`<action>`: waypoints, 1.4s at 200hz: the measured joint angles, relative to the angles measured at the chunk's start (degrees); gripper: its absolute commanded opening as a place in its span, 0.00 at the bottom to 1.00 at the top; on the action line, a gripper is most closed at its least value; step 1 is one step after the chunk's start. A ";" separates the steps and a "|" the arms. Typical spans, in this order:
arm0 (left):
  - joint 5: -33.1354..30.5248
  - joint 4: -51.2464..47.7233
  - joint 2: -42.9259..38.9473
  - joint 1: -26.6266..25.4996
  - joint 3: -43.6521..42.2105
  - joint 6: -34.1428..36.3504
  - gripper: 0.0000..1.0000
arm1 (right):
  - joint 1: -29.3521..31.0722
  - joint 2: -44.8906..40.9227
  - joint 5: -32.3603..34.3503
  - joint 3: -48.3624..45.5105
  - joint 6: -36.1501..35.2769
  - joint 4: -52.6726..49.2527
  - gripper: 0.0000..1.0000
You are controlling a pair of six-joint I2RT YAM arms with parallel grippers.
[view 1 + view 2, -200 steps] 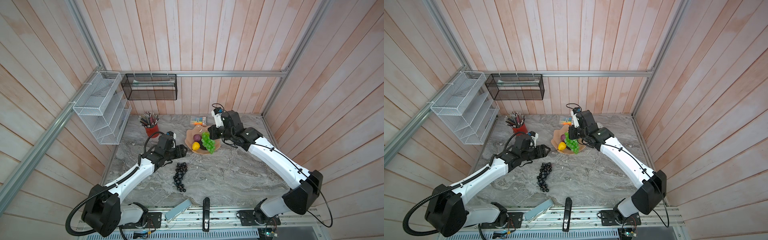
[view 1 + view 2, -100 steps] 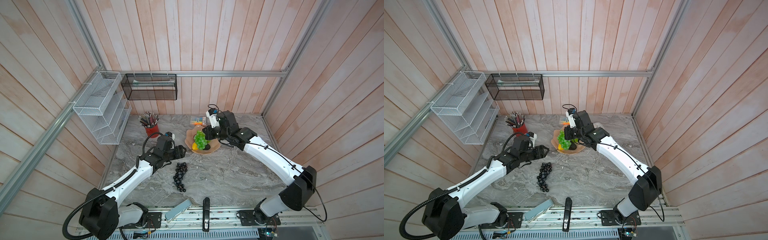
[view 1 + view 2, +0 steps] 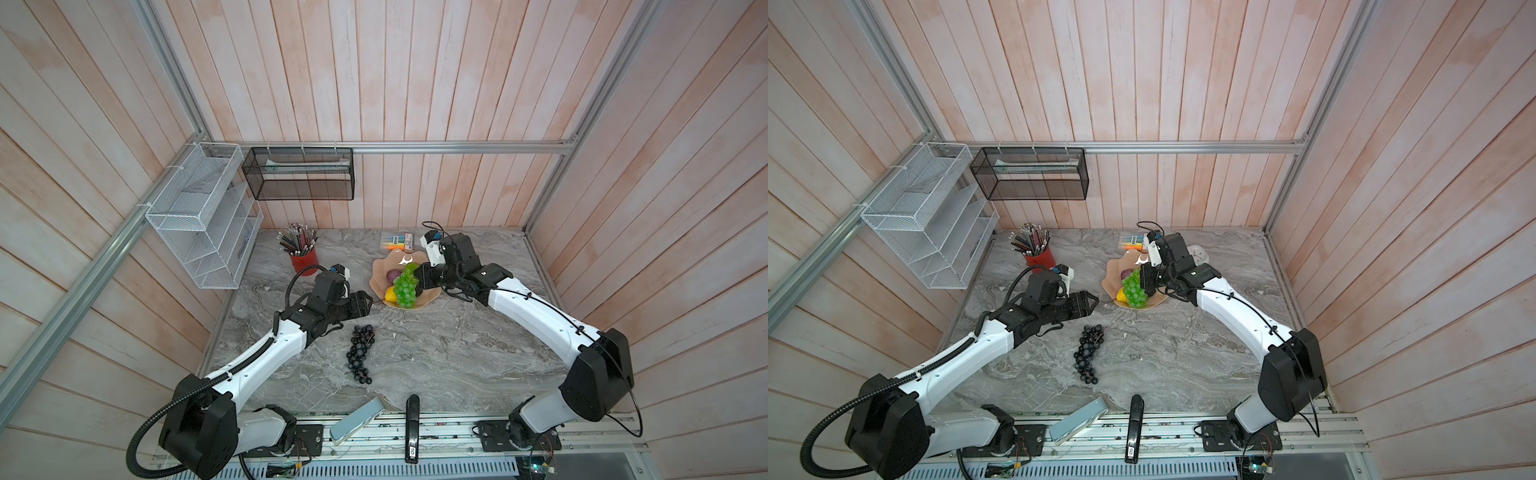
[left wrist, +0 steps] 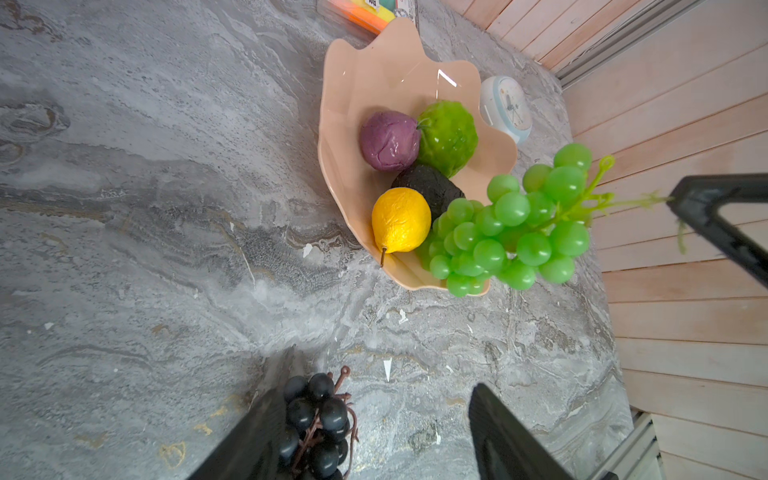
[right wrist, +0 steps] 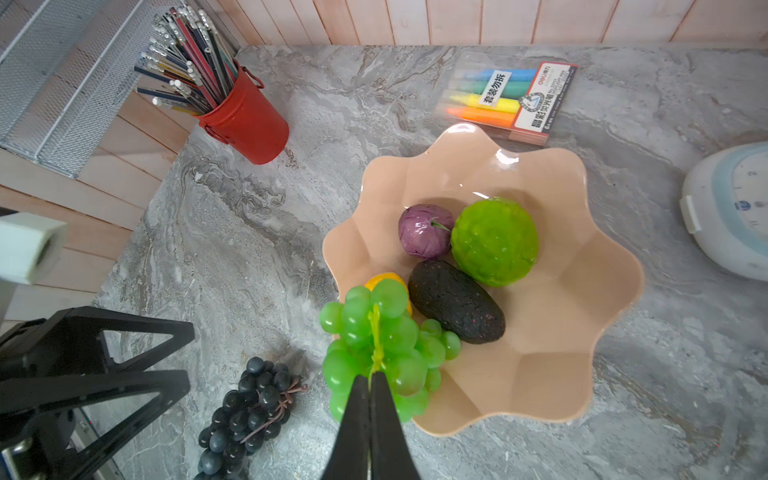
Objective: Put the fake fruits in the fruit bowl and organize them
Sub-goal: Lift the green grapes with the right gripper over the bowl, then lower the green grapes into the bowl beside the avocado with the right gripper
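Observation:
The green grape bunch hanging by its stem [image 5: 376,337] should keep going with my right gripper to the bowl's free space [image 5: 529,352] beside the avocado until it rests there.
The peach fruit bowl [image 3: 386,266] [image 5: 540,353] holds a purple fruit [image 5: 424,230], a bright green bumpy fruit [image 5: 492,243], a dark avocado [image 5: 455,301] and a yellow pear [image 4: 399,220]. My right gripper [image 5: 371,380] [image 3: 419,279] is shut on the stem of the green grape bunch [image 5: 374,345] [image 3: 405,289], which hangs over the bowl's near left rim above the pear. The black grape bunch [image 3: 359,353] [image 4: 316,419] lies on the table in front of the bowl. My left gripper [image 4: 380,386] [image 3: 368,303] hovers open and empty just beyond the bunch's stem end, left of the bowl.
A red pencil cup [image 3: 304,259] stands at the back left and a highlighter pack [image 3: 397,240] lies behind the bowl. A white clock [image 5: 731,208] sits right of the bowl. A black stapler [image 3: 411,428] and a pale case [image 3: 356,419] lie at the front edge.
My right gripper has lowered the green grapes straight down toward the bowl. The left arm has barely moved and its jaws stay open.

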 measured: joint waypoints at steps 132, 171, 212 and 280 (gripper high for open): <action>0.20 0.00 3.04 0.00 0.07 -0.44 0.72 | -7.32 -3.65 1.99 -7.06 -4.04 6.54 0.00; 0.20 -0.04 3.08 0.00 0.07 -0.44 0.72 | -8.52 -0.57 2.99 -7.06 -6.27 8.66 0.00; 0.20 -0.46 4.07 0.00 0.94 -0.44 0.72 | -9.11 4.22 4.04 -4.83 -8.85 9.84 0.00; 0.70 -1.09 5.38 0.00 3.21 -0.33 0.72 | -9.18 9.97 4.90 -1.49 -11.87 12.33 0.00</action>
